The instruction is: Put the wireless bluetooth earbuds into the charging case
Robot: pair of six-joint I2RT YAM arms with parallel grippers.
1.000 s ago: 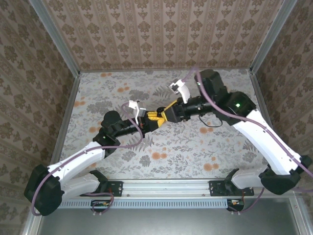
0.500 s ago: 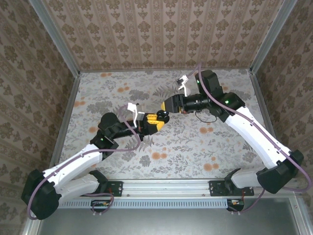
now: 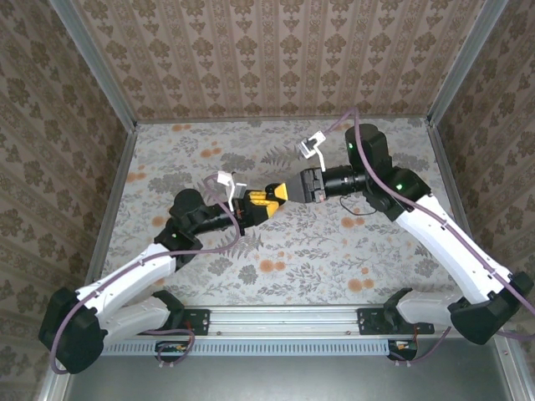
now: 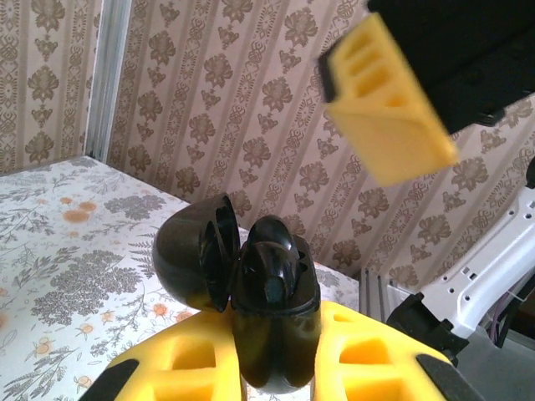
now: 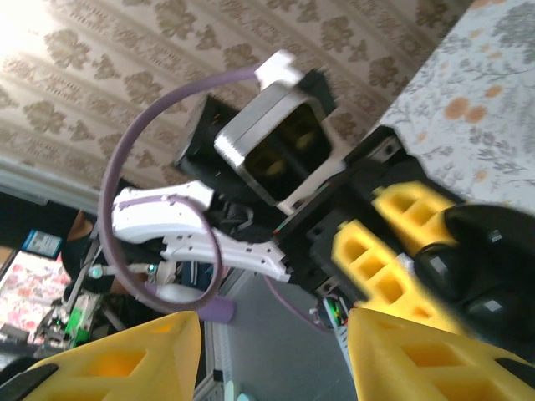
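Observation:
The earbuds sit inside, and the lid hangs clear [image 4: 188,255] of my fingers. My left gripper keeps holding the black case's base [image 4: 276,344] until its lid shuts.
My left gripper [image 4: 276,378] is shut on a glossy black rounded shell [image 4: 274,322], held upright above the table between the yellow fingers [image 4: 180,368]. Its hinged lid [image 4: 191,261] hangs open to the left, and a dark rounded shape sits in the open top. My right gripper [image 5: 276,359] is open with nothing between its fingers. It hovers just right of the left gripper [image 3: 264,203], and one of its yellow fingers [image 4: 389,109] shows above the shell. The black shell [image 5: 478,271] also appears from the right wrist. The white earbuds and the white charging case are out of view.
The floral tablecloth [image 3: 292,251] is enclosed by patterned walls [image 3: 276,50] with metal frame posts [image 3: 92,63]. A thin dark cable loop [image 3: 361,210] hangs above the cloth from the right arm. A metal rail [image 3: 284,317] runs along the near edge.
My right gripper has turned and opened wider, staying close to the black shell. The left gripper has kept the shell at about the same place.

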